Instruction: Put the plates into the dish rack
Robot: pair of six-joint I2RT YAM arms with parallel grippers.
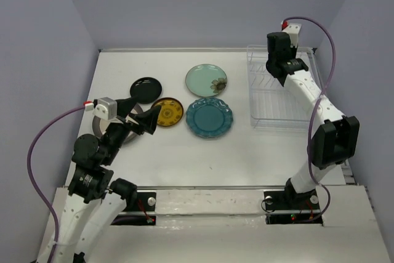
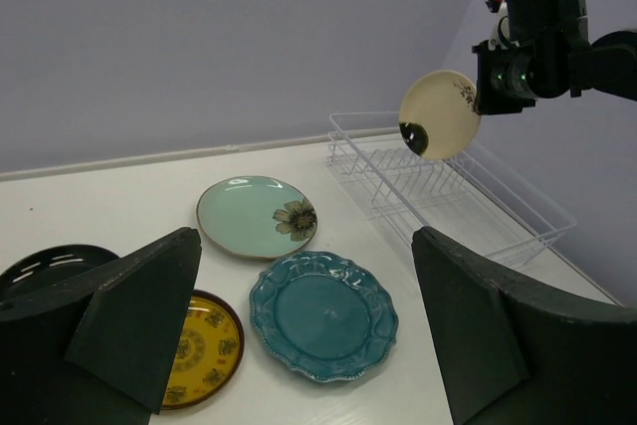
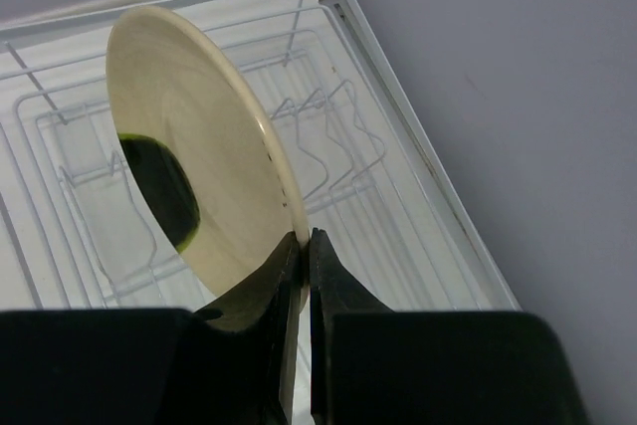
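My right gripper goes on lowering the cream plate (image 2: 434, 111), which hangs upright above the empty wire dividers (image 1: 259, 74), until its lower rim rests among them, then lets go.
My right gripper (image 3: 304, 241) is shut on the rim of the cream plate with a black patch (image 3: 189, 166) and holds it upright above the far end of the clear dish rack (image 1: 280, 106). The left wrist view also shows that plate (image 2: 439, 113) in the air over the rack (image 2: 448, 196). My left gripper (image 1: 148, 118) is open and empty, above the amber plate (image 1: 168, 111). The scalloped teal plate (image 1: 209, 117), the mint flower plate (image 1: 206, 79) and the black plate (image 1: 146, 89) lie flat on the table. A grey-rimmed plate (image 1: 98, 130) is mostly hidden under my left arm.
The rack stands at the back right, close to the right wall. Its wire dividers (image 3: 328, 136) hold no plates. Grey walls close the table at the back and on both sides. A purple cable runs along each arm.
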